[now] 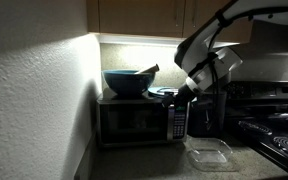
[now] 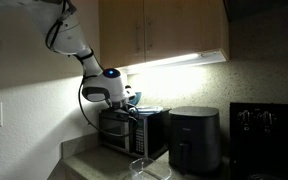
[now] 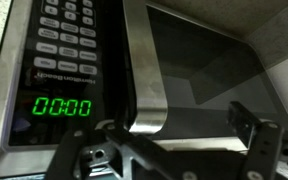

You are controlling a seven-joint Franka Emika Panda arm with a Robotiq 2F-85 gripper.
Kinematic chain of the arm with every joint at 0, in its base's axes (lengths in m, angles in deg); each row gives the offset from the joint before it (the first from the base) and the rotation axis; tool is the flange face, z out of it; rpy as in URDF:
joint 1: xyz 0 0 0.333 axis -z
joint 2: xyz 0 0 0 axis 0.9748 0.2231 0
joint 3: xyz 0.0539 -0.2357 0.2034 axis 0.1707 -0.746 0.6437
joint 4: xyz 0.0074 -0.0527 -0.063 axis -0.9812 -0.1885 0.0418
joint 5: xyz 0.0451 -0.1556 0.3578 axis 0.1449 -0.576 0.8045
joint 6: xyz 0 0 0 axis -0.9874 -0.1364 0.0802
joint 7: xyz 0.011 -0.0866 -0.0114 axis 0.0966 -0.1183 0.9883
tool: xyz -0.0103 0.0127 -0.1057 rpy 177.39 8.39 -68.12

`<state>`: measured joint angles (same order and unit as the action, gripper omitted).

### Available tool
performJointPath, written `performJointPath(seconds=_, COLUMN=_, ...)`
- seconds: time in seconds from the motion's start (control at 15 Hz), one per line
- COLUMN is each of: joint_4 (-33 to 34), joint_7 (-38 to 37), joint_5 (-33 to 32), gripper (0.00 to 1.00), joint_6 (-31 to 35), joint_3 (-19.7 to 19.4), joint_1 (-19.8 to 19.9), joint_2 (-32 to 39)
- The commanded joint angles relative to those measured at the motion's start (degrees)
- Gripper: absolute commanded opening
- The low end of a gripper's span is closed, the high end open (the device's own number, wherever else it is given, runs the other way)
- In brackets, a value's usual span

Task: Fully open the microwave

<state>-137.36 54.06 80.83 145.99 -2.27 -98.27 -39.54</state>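
My gripper has just the top end of the silver door (image 3: 149, 120) handle near one finger, so it should tilt down and straddle the handle bar (image 3: 143, 68) from above before it pulls.
The microwave (image 1: 136, 121) stands in the corner of the counter, and it also shows in an exterior view (image 2: 122, 131). Its dark glass door (image 3: 209, 75) looks closed. In the wrist view its button panel (image 3: 64, 40) shows a green 00:00, with the silver door handle (image 3: 147, 85) beside it. My gripper (image 3: 184, 125) is open at the microwave's front. The end of the handle lies between the fingers, close to one of them. The gripper is also in both exterior views (image 1: 181, 92) (image 2: 124, 101), at the panel side of the microwave.
A teal bowl (image 1: 127, 82) sits on top of the microwave. A black windowless appliance (image 1: 206, 114) (image 2: 194, 138) stands next to it. A clear plastic container (image 1: 210, 153) lies on the counter in front. A black stove (image 1: 279, 130) is further along. Cabinets hang overhead.
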Motion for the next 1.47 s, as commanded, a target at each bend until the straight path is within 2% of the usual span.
performJointPath(seconds=0.0, joint_4=0.17, joint_7=0.14, joint_5=0.23, gripper=1.00, joint_6=0.14, joint_3=0.03, joint_1=0.01, joint_2=0.16)
performJointPath(seconds=0.27, joint_4=2.34, joint_7=1.63, joint_5=0.94, gripper=1.00, joint_6=1.48, joint_3=-0.11, joint_1=0.34, joint_2=2.69)
performJointPath(seconds=0.73, joint_4=5.53, joint_7=-1.04, joint_5=-0.25, gripper=1.00, joint_6=3.16, joint_3=-1.54, joint_1=0.12, joint_2=7.98)
performJointPath(seconds=0.8, joint_4=5.35, joint_7=-1.52, joint_5=-0.75, gripper=0.75, joint_6=3.26, joint_3=-1.72, joint_1=-0.04, joint_2=8.23)
performJointPath(seconds=0.87, joint_4=5.33, joint_7=-1.63, joint_5=-0.90, gripper=0.74, joint_6=3.31, joint_3=-1.83, joint_1=-0.10, joint_2=8.44)
performJointPath(seconds=1.2, joint_4=4.37, joint_7=-4.21, joint_5=-3.01, gripper=0.40, joint_6=4.46, joint_3=-2.90, joint_1=-0.88, joint_2=8.61)
performJointPath(seconds=1.4, joint_4=2.19, joint_7=-7.15, joint_5=-6.75, gripper=0.22, joint_6=3.33, joint_3=-3.66, joint_1=-1.92, joint_2=6.65)
